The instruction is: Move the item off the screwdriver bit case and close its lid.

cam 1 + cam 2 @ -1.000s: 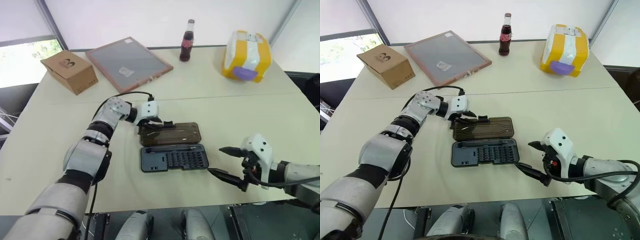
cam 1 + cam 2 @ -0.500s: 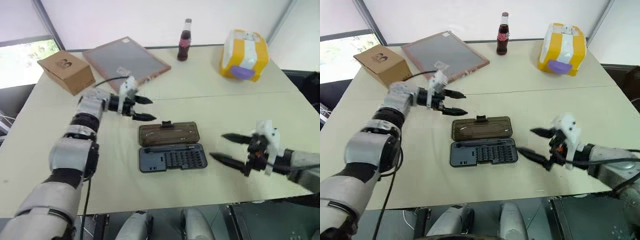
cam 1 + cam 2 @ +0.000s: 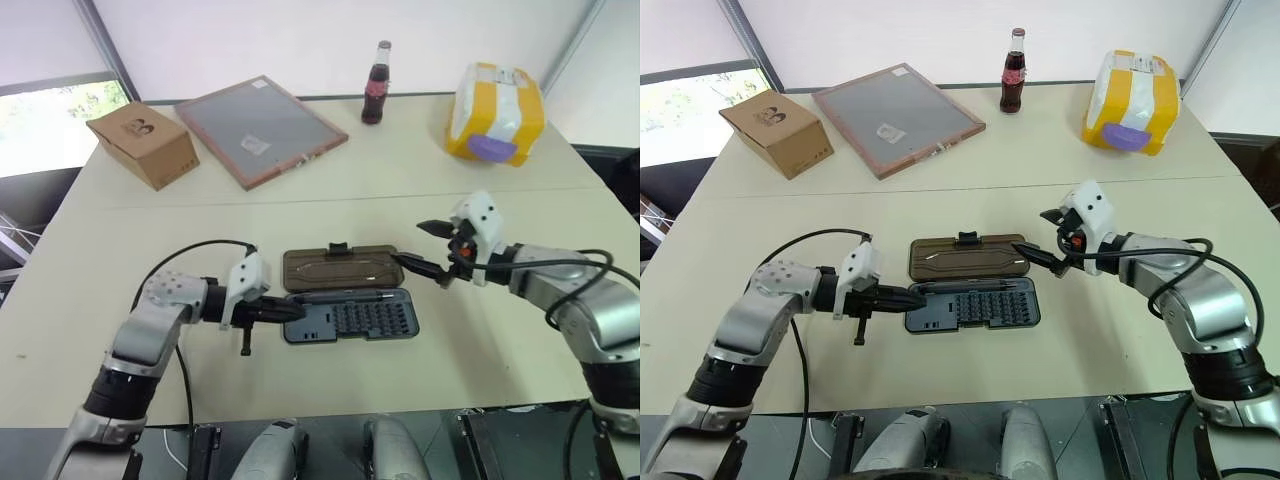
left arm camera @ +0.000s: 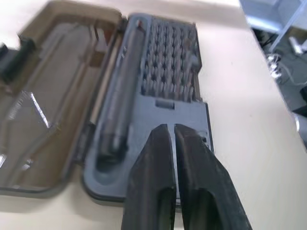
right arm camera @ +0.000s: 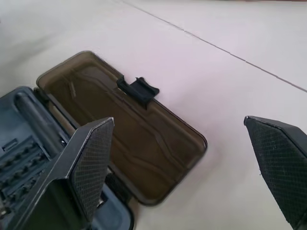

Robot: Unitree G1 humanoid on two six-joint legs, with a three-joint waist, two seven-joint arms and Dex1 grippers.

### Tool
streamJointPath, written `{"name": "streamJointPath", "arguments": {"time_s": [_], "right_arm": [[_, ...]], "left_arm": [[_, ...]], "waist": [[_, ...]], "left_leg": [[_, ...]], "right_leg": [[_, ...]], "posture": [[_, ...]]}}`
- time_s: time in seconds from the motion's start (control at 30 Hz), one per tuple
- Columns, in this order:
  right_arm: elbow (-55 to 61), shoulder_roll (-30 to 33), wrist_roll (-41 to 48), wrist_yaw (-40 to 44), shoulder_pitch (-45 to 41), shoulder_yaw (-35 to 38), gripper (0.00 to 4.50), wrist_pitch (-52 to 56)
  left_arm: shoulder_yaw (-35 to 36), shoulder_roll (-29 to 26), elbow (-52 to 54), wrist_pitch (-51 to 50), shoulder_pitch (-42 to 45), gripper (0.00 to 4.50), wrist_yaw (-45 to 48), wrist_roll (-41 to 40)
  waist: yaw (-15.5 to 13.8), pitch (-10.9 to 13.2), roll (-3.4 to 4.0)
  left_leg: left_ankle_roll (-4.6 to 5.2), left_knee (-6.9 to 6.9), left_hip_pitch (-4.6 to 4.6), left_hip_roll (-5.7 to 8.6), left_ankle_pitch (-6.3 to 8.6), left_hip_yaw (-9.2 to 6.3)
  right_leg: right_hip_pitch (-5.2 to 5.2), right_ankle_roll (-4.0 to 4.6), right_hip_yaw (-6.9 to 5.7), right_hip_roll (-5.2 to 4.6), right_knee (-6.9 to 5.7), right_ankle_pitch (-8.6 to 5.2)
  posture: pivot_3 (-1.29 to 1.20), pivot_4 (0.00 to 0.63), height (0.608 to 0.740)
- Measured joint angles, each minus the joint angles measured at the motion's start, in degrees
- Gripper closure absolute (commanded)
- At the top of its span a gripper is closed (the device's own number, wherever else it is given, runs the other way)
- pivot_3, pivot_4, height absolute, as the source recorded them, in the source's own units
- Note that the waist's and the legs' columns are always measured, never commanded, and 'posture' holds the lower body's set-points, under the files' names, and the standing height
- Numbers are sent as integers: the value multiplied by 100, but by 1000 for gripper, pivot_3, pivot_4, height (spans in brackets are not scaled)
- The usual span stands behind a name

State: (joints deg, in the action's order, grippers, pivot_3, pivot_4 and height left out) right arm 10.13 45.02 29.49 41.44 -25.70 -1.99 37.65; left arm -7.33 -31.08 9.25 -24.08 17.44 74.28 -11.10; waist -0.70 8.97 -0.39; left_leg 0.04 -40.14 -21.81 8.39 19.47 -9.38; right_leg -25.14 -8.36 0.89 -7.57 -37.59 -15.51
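The lid rests flat behind the base (image 3: 318, 322) held down by my left gripper, so my right gripper should move in to the lid's right end.
The screwdriver bit case (image 3: 352, 320) lies open in the middle of the table, with rows of bits and a driver handle (image 4: 122, 91) in its dark base. The lid (image 3: 340, 268), smoky brown, lies flat behind the base with its black latch (image 5: 138, 88) on the far edge. My left gripper (image 3: 296, 311) is shut, empty, and its tips sit over the left end of the base (image 4: 168, 62). My right gripper (image 3: 408, 243) stands wide open just above the right end of the lid (image 5: 124, 129), holding nothing. No item lies on top of the case.
At the back left stands a brown cardboard box (image 3: 142, 143), and a pink-framed grey board (image 3: 262, 127) lies next to it. A cola bottle (image 3: 375, 85) and a yellow-and-white package (image 3: 495, 112) stand at the back right. The table's front edge runs just below the case.
My left gripper has come back from beyond the lid's left corner to the left end of the base and has shut. My right gripper has moved in to the lid's right end, still open.
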Motion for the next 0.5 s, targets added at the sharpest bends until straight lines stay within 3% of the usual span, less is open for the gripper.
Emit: {"name": "streamJointPath", "arguments": {"time_s": [0.23, 0.5], "right_arm": [[-1068, -281, -850, 438, -635, -733, 0, -321], [-2869, -1013, -1771, 713, -1597, -1363, 0, -726]], "left_arm": [[-442, -349, -198, 1117, -38, 4468, -280, 367], [-560, -435, -351, 1425, -24, 4468, -486, 364]], "waist": [[21, -3, 6], [29, -8, 10]], "left_leg": [[0, 17, 35, -5, 0, 4], [0, 16, 43, -6, 0, 3]], "right_leg": [[27, 0, -2, 1, 12, 0], [35, 0, -3, 3, 13, 0]], "posture": [[0, 150, 740], [0, 150, 740]]}}
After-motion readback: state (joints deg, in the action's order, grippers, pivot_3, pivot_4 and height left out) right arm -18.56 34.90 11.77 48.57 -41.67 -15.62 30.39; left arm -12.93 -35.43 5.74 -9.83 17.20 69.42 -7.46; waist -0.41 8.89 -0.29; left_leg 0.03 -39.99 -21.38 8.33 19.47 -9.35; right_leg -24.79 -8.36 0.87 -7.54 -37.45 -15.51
